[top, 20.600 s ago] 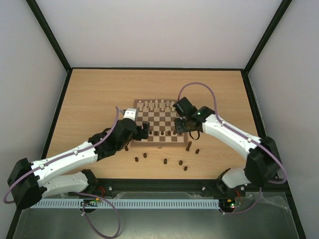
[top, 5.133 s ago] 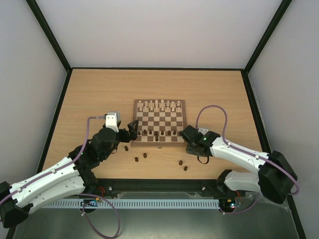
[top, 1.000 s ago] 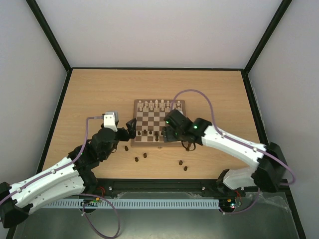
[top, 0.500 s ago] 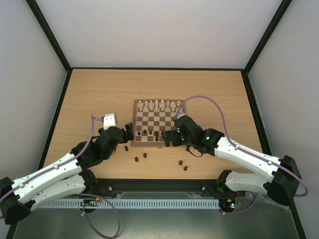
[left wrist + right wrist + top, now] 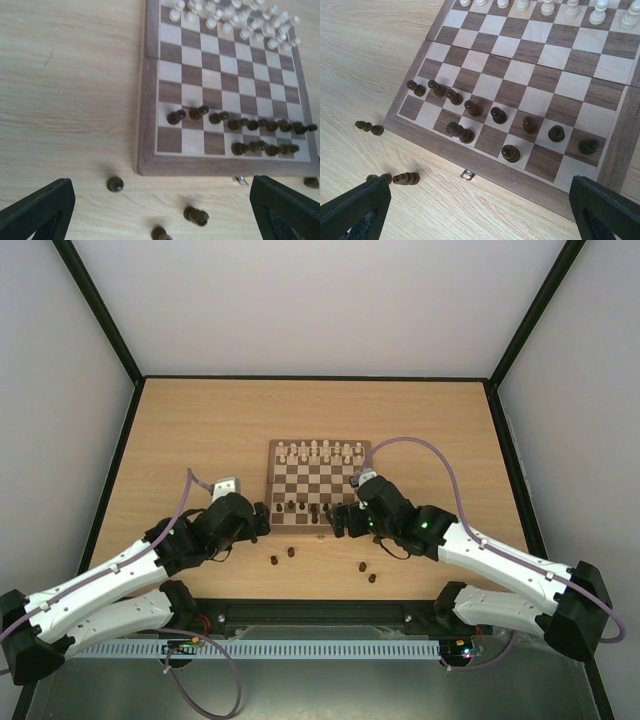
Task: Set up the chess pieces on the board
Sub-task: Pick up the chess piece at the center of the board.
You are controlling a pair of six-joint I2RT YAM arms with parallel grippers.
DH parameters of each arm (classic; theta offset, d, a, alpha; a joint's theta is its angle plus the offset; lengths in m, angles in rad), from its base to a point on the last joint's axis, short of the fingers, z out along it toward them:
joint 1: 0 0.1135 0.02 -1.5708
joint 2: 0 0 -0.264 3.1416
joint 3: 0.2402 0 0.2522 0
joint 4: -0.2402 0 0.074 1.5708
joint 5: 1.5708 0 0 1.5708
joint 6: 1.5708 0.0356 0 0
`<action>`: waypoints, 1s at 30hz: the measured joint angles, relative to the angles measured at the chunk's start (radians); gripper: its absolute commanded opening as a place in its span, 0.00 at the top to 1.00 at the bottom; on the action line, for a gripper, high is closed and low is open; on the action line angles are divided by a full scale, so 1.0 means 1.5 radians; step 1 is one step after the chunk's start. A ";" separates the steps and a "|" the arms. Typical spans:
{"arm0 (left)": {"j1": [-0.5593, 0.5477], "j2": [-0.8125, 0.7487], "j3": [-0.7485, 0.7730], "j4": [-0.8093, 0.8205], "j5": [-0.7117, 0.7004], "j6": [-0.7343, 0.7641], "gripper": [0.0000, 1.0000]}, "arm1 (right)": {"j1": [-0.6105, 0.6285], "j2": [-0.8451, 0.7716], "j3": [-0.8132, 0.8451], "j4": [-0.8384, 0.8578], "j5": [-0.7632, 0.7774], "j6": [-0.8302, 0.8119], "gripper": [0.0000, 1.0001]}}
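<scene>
A loose dark piece (image 5: 115,184) is standing off the board's corner, a long way from my right gripper, so next my left gripper carries it to the nearest row's empty squares (image 5: 214,143).
The board (image 5: 273,483) lies mid-table. Dark chess pieces (image 5: 498,115) fill a row of it near my arms, and two more (image 5: 510,153) stand in the nearest row. Several dark pieces lie loose on the table in front of it (image 5: 291,552) (image 5: 196,215) (image 5: 406,178). My left gripper (image 5: 257,521) hovers open off the board's near left corner, above loose pieces (image 5: 115,184). My right gripper (image 5: 341,521) is open over the board's near edge, with nothing between its fingers (image 5: 355,210).
Pale chessmen (image 5: 318,450) stand in the board's two far rows. A small metal clasp (image 5: 466,174) sticks out of the board's near edge. Two more loose dark pieces (image 5: 366,572) lie near the table's front edge. Black frame rails border the table.
My right gripper has drawn back from over the board's near rows to its near edge and opened fully. My left gripper has slid back towards me, off the board's left corner.
</scene>
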 measured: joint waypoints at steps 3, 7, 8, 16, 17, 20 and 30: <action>0.011 0.022 0.021 -0.021 0.037 -0.002 0.01 | 0.000 -0.008 -0.008 0.004 0.000 -0.001 0.01; 0.034 0.066 0.037 -0.037 0.091 0.001 0.01 | 0.000 -0.011 -0.015 0.010 0.000 -0.001 0.01; 0.042 0.075 0.037 -0.040 0.105 0.003 0.01 | 0.000 -0.011 -0.016 0.010 -0.001 -0.001 0.01; 0.132 0.146 -0.016 -0.044 0.206 0.043 0.14 | 0.000 -0.014 -0.025 0.017 -0.005 -0.001 0.00; 0.137 0.151 -0.020 -0.043 0.212 0.048 0.17 | 0.000 -0.014 -0.025 0.017 -0.007 -0.001 0.00; 0.147 0.170 -0.030 -0.037 0.226 0.063 0.30 | 0.000 -0.015 -0.025 0.020 -0.013 -0.001 0.01; 0.153 0.244 -0.033 0.003 0.229 0.092 0.54 | 0.000 -0.022 -0.031 0.027 -0.025 -0.003 0.03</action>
